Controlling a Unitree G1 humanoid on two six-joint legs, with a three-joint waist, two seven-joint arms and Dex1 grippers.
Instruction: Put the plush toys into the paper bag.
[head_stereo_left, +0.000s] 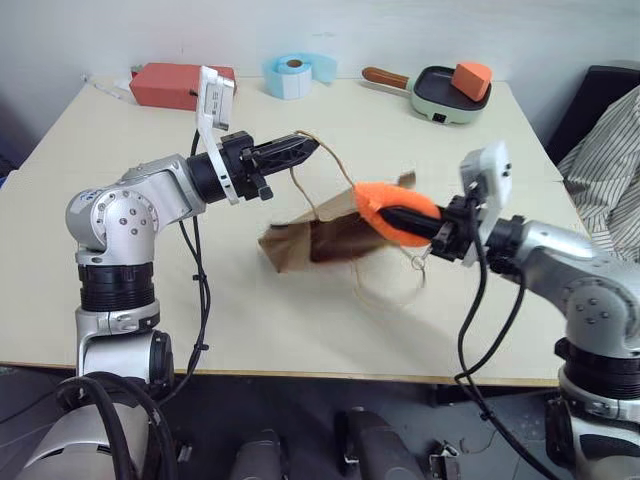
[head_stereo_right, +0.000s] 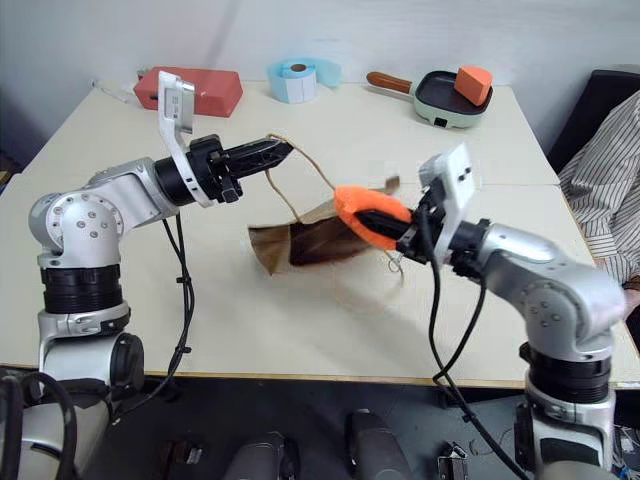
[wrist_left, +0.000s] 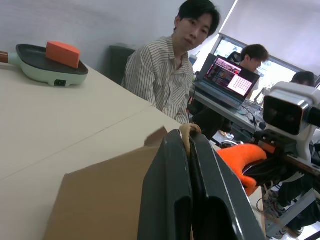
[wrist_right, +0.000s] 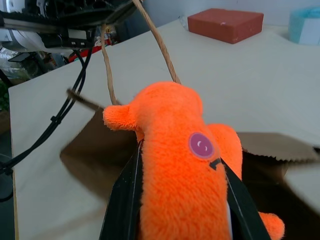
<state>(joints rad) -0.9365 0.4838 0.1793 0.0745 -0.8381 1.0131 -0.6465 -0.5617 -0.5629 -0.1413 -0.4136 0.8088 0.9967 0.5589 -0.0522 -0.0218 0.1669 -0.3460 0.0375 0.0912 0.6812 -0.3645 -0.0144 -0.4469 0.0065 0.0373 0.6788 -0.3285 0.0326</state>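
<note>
The raised cord handle holds the bag's opening open before the orange fish, so the robot's right gripper should keep moving in until all of the fish is inside.
The brown paper bag lies on the table's middle, its mouth facing right and partly raised. My left gripper is shut on the bag's tan cord handle and holds it above the table; the cord shows pinched between the fingers. My right gripper is shut on an orange animal plush toy, held level just above the bag's mouth. In the right wrist view the plush animal sits between the two black fingers, with the bag's dark opening behind it.
At the table's far edge stand a red box, a pale blue tape roll and a green pan holding an orange block. A person in a striped shirt sits close by the table's right side.
</note>
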